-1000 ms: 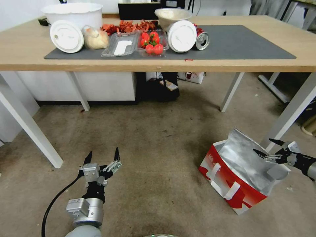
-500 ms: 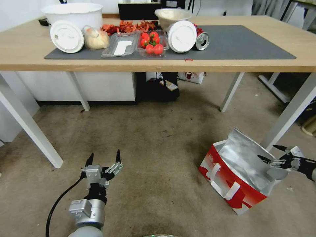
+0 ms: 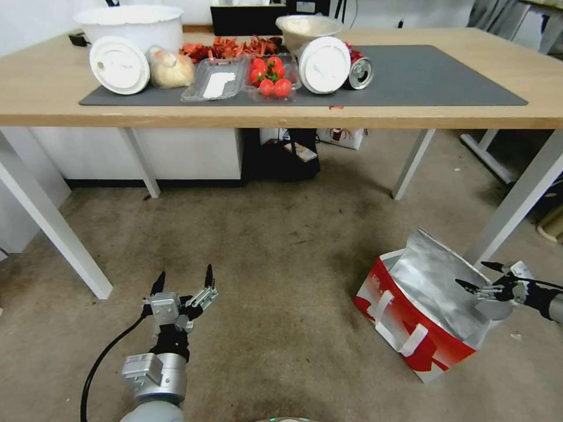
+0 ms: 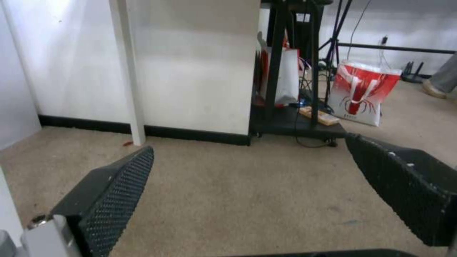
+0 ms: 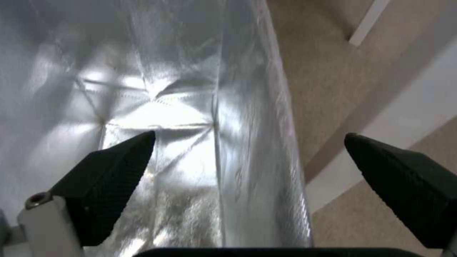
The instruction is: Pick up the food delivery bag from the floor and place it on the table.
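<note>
The foil side's edge is the only part between my fingers, so the food delivery bag will tip and its opening will gape when I lift it.
The food delivery bag stands open on the floor at my right, red-sided with white strap handles and silver foil lining. My right gripper hangs open at the bag's far upper rim. In the right wrist view the foil wall's edge runs between the jaws, one finger over the lining and the other outside it. My left gripper is open and empty, low over the floor at the near left, and in its wrist view it faces the space under the table. The table with its grey mat lies ahead.
White bowls, lids, a tomato tray and a can crowd the mat's left half. A white table leg slants just behind the bag. A second red-printed bag and a black stand sit under the table.
My right gripper has sunk a little lower at the bag's far rim, still open. The left arm has hardly moved. The bag has not moved.
</note>
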### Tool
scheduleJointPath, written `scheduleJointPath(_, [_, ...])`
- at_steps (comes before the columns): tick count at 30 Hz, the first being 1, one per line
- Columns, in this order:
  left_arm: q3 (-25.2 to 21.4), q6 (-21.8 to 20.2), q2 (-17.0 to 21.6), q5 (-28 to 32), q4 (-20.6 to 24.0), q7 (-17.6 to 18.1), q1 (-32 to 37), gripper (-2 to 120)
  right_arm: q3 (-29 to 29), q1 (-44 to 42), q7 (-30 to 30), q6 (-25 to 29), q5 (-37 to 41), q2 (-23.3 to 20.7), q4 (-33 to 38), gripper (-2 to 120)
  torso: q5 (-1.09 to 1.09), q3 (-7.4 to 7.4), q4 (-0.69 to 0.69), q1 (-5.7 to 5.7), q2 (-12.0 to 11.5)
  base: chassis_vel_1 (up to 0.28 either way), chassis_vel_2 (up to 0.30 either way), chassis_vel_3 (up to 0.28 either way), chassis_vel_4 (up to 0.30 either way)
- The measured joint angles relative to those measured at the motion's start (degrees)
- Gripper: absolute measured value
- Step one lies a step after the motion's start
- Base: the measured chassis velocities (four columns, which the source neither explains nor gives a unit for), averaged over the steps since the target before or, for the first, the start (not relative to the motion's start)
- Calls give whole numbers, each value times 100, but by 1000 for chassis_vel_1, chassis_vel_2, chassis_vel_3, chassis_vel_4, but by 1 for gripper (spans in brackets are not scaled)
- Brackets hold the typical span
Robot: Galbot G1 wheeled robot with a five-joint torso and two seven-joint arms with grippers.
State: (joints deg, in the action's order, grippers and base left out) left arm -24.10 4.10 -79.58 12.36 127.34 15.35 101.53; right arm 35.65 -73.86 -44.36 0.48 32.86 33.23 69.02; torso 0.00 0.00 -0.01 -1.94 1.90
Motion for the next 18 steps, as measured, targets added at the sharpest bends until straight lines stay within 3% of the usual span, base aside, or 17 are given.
scheduleJointPath(18, [-6,18,-108,-17,1,20,31,100,-423,643,-251,-30,-135,229,-444,100,0,0,2,0,0,0,0,0,0])
